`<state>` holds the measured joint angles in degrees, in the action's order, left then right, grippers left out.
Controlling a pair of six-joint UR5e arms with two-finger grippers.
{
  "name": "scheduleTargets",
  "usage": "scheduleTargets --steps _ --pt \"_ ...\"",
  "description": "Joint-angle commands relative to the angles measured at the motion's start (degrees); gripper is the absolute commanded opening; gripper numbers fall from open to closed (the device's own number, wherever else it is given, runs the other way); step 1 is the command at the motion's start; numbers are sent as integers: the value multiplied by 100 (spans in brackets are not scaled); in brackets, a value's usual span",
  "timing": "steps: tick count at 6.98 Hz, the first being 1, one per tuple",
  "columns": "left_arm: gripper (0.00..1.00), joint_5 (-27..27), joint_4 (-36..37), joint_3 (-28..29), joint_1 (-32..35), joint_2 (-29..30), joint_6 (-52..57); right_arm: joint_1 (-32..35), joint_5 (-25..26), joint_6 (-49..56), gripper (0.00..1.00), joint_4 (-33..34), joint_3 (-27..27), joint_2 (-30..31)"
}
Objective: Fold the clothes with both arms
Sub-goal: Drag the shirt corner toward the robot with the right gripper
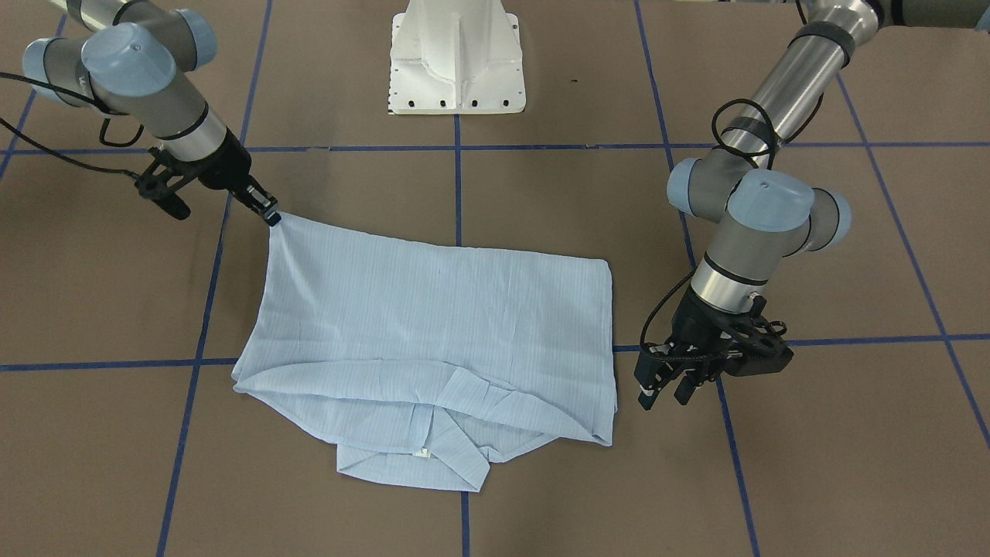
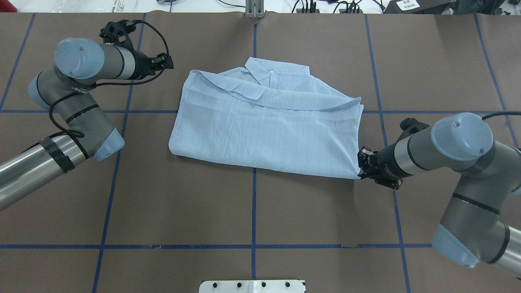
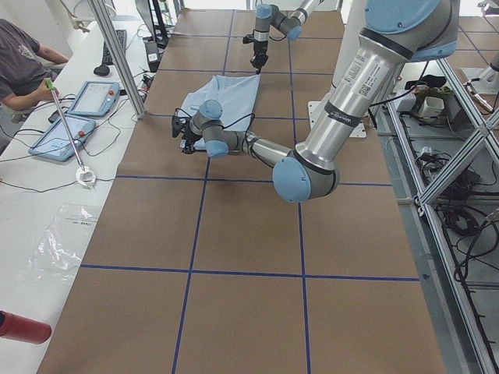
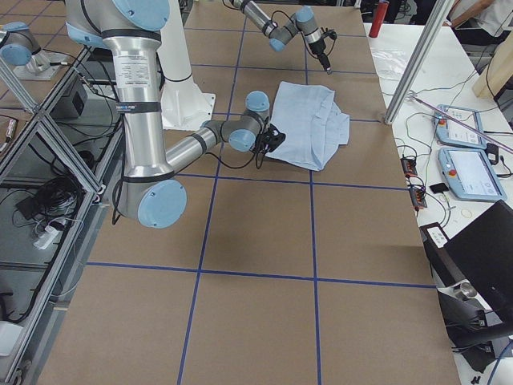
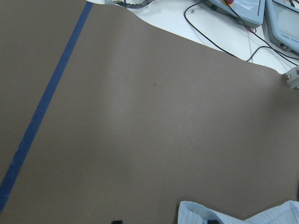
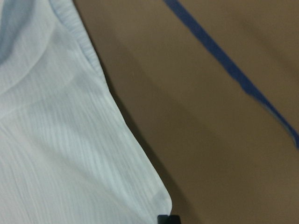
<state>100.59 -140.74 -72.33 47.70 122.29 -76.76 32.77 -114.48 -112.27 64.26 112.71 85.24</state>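
Observation:
Next, I pull the shirt's corner toward the white pedestal point(image 1: 456, 70) with my right gripper, because the shirt's collar point(image 1: 422, 452) is on the shirt's far side. This should turn the shirt round before I fold it.
The light-blue shirt point(image 1: 433, 325) lies folded into a rough rectangle on the brown table, also seen from overhead point(image 2: 264, 130). Its collar point(image 2: 260, 73) is on the side away from the robot. My right gripper point(image 1: 272, 216) is shut on the shirt's corner nearest the robot on my right point(image 2: 360, 163), and that corner is drawn to a point. In the right wrist view the corner point(image 6: 154, 196) ends at the fingertip. My left gripper point(image 1: 663, 396) is open and empty, just off the shirt's far left corner point(image 2: 169, 63). The left wrist view shows that corner point(image 5: 233, 212) at its bottom edge.
The white pedestal point(image 1: 456, 62) stands behind the shirt on the robot's side. Blue tape lines point(image 2: 254, 211) cross the brown table. A white side bench carries tablets point(image 3: 93, 97) and cables, with an operator point(image 3: 19, 62) seated there. An aluminium post point(image 3: 117, 54) stands at the table's edge.

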Motion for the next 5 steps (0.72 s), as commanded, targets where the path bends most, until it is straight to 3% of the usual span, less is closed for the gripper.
scheduleTargets --steps 1,3,4,5 --pt "67 48 20 -733 -15 -404 -40 -1161 -21 -540 0 16 1134 717" --pt "68 748 3 -1745 -15 -1195 -137 -2471 -126 -550 1 16 1253 818" --pt "69 900 3 -1967 -24 -1433 -277 -2738 -153 -663 99 8 1245 844" --pt "70 997 3 -2152 -111 -1566 -652 -2758 -188 -690 100 7 1227 871"
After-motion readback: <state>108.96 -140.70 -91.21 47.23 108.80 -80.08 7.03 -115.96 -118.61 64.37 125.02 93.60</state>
